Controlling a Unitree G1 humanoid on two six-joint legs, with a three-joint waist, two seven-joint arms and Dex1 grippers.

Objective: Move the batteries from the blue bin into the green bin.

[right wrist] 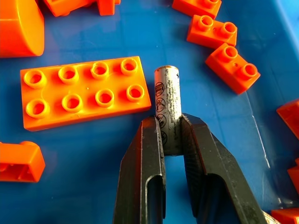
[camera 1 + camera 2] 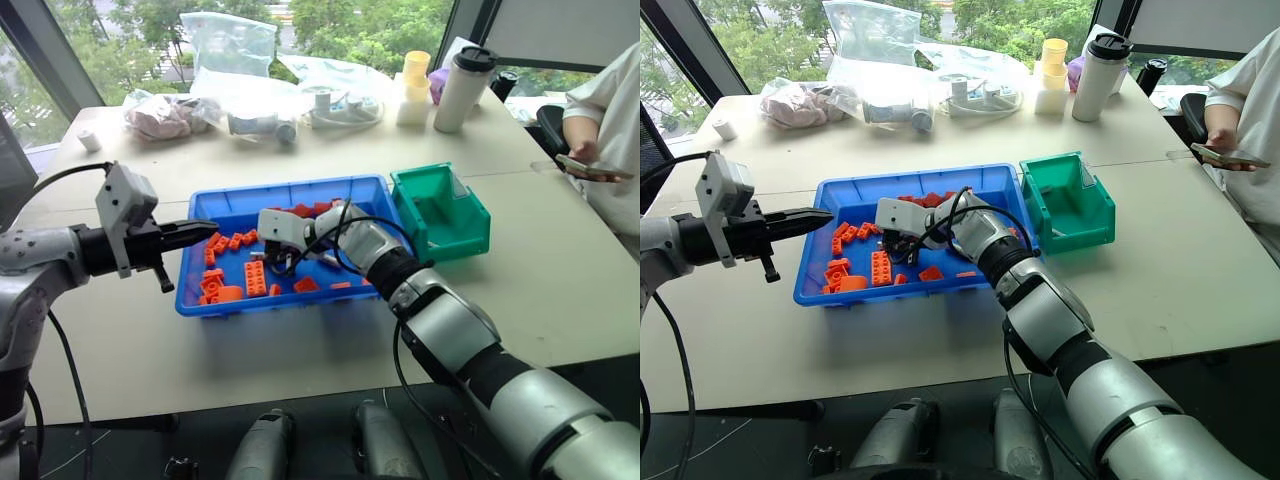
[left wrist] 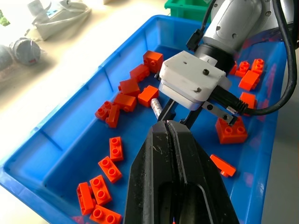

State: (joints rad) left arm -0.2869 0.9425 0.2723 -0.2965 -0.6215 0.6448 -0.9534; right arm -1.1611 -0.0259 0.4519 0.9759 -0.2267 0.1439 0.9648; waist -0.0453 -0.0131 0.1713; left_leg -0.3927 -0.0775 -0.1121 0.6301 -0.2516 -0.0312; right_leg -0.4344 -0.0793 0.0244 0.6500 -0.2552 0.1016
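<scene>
My right gripper should keep carrying the battery by the battery's sides [image 1: 168,100], clear of the flat orange brick, until the battery hangs over the green bin [image 2: 438,212].
Inside the blue bin [image 2: 290,190], my right gripper [image 1: 170,120] is shut on one silver-grey battery [image 1: 168,93]. It pinches the battery's lower half, and the free end points past the fingertips beside a flat orange brick [image 1: 86,91]. Another battery [image 3: 155,106], lying loose, shows in the left wrist view under the right gripper's white housing. My left gripper [image 2: 205,228] is shut on nothing, with its tips over the bin's left wall. The green bin [image 2: 460,232] stands against the blue bin's right side. Its inside already holds batteries.
Several orange bricks [image 2: 255,278] lie scattered across the blue bin's floor. Plastic bags [image 2: 230,45], yellow cups [image 2: 415,85] and a white tumbler [image 2: 463,90] line the far side of the table. A person holding a phone [image 2: 590,170] sits at the right edge.
</scene>
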